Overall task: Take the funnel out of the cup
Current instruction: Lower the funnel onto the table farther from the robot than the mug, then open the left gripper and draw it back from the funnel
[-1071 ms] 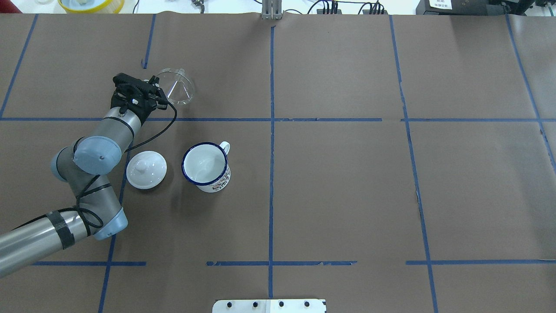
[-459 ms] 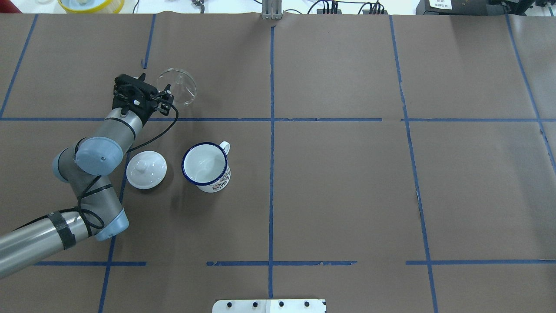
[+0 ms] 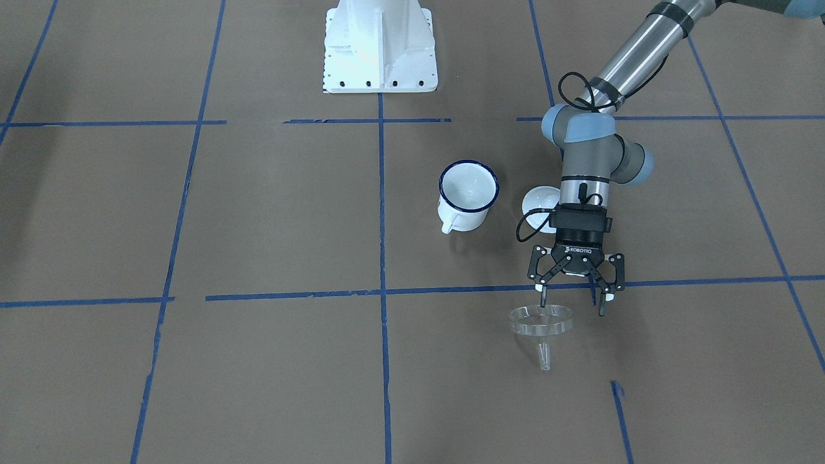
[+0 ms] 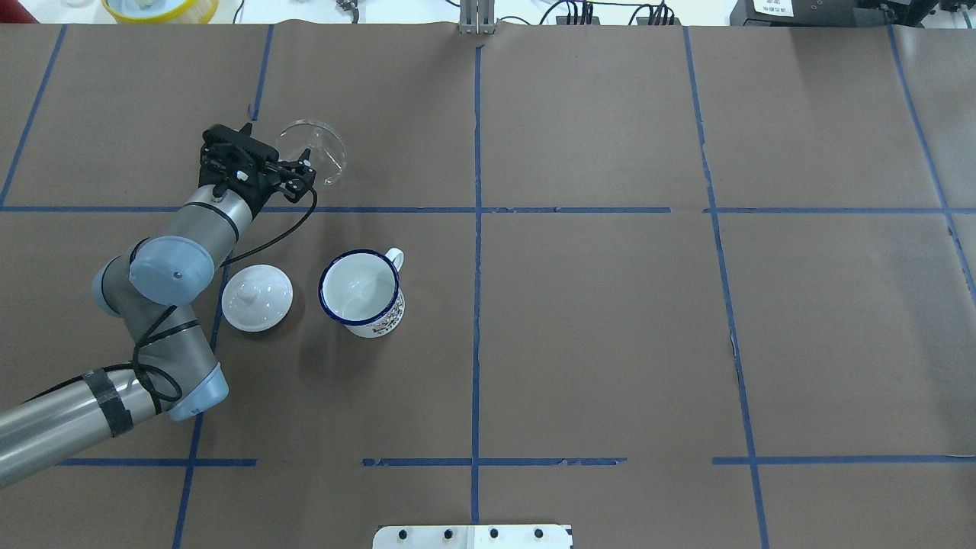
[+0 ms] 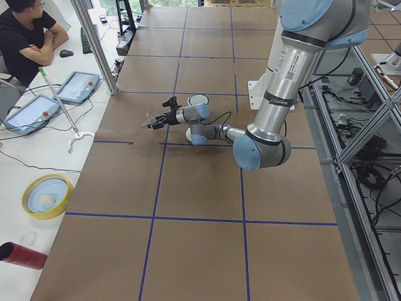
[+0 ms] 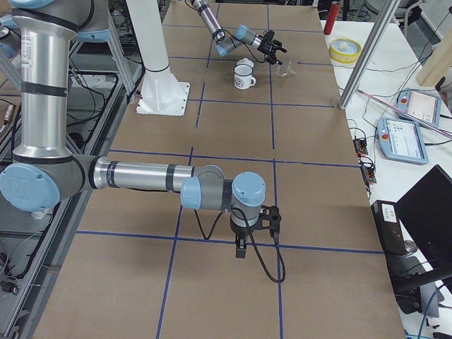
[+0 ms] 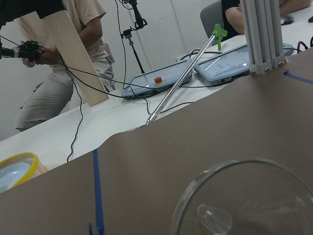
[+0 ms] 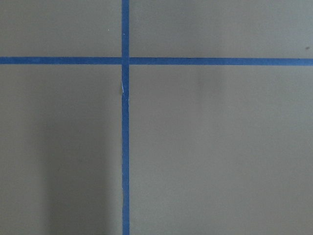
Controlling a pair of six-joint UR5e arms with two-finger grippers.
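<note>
The lid will settle inside the blue rim when I lower it, because the white lid's round edge (image 3: 539, 198) is almost a match for the cup's opening (image 3: 469, 185).
The clear funnel (image 4: 319, 152) lies on its side on the table, its wide mouth toward my left gripper and its spout pointing away; it also shows in the front view (image 3: 540, 325) and close up in the left wrist view (image 7: 249, 200). My left gripper (image 4: 277, 145) is open and empty, its fingers spread just short of the funnel's rim (image 3: 572, 303). The white cup (image 4: 360, 290) with the blue rim stands upright and empty, well apart from the funnel (image 3: 468, 187). My right gripper (image 6: 240, 248) hangs over bare table far off, open and empty.
A white domed lid (image 4: 257, 297) with a knob lies left of the cup, beside my left arm's elbow. A yellow-rimmed bowl (image 4: 158, 8) sits past the table's far edge. The robot's white base (image 3: 379, 45) stands at the middle of the table's near edge.
My left gripper has opened and let go of the funnel's rim. The funnel has settled on the table a little further from the gripper. The cup and the lid have not moved.
</note>
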